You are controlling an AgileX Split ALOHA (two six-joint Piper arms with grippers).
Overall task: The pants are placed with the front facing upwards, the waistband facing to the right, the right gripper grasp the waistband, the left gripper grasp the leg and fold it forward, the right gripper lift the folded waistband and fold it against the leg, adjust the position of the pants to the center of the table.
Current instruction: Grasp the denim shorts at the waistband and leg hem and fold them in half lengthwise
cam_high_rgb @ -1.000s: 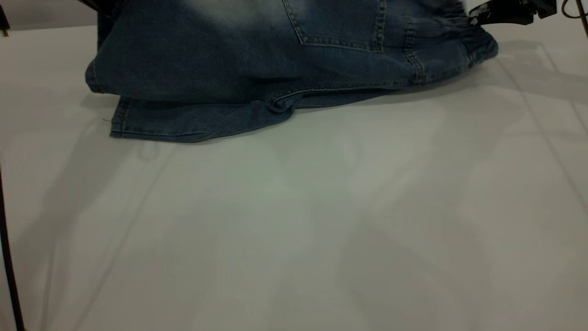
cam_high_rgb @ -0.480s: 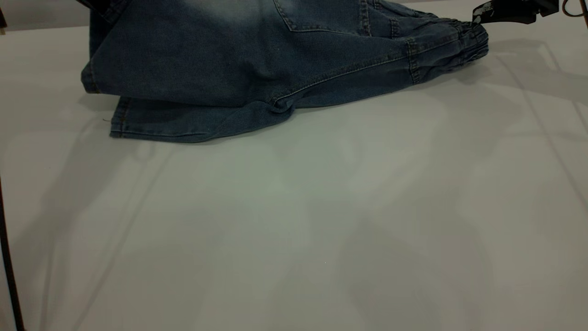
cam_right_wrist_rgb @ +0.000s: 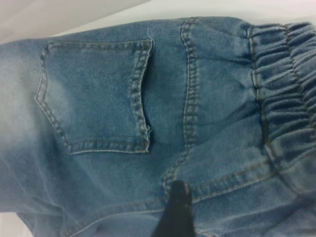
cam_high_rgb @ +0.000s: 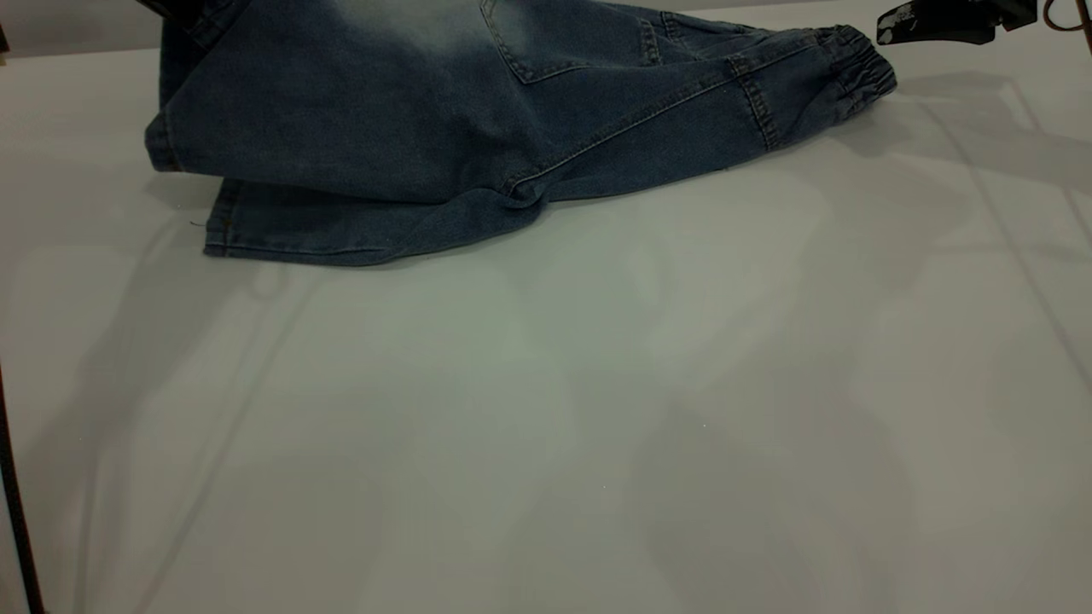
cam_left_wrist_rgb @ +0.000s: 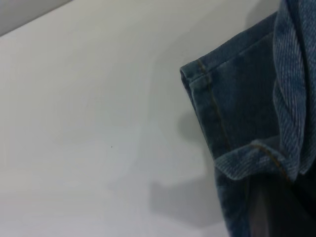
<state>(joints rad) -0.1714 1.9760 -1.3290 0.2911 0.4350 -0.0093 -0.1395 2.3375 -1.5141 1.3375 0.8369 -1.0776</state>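
The upper leg's hem (cam_high_rgb: 159, 143) is still hanging lifted in the robot's left gripper, so next the left gripper lays it over the lower leg (cam_high_rgb: 297, 226) before the right gripper takes the waistband.
The blue denim pants (cam_high_rgb: 384, 128) lie folded lengthwise at the far side of the table (cam_high_rgb: 546, 426), one leg stacked over the other. The gathered waistband (cam_high_rgb: 853, 64) rests on the table at the right end. My right gripper (cam_high_rgb: 930, 21) hovers just right of it, open and apart from the cloth. In the right wrist view one black fingertip (cam_right_wrist_rgb: 175, 212) hangs over the denim beside a back pocket (cam_right_wrist_rgb: 98, 98) and the waistband (cam_right_wrist_rgb: 286, 98). My left gripper (cam_high_rgb: 175, 7) is at the far left, shut on the upper leg's hem (cam_left_wrist_rgb: 237, 113), which hangs lifted from it.
The lower leg's hem (cam_high_rgb: 256, 239) juts toward the front left on the table. A thin black cable (cam_high_rgb: 17, 512) runs along the left edge. Wide bare tabletop lies in front of the pants.
The waistband has dropped out of the right gripper onto the table and slid left. The upper layer with its pocket has shifted left and back. The right gripper has stayed put.
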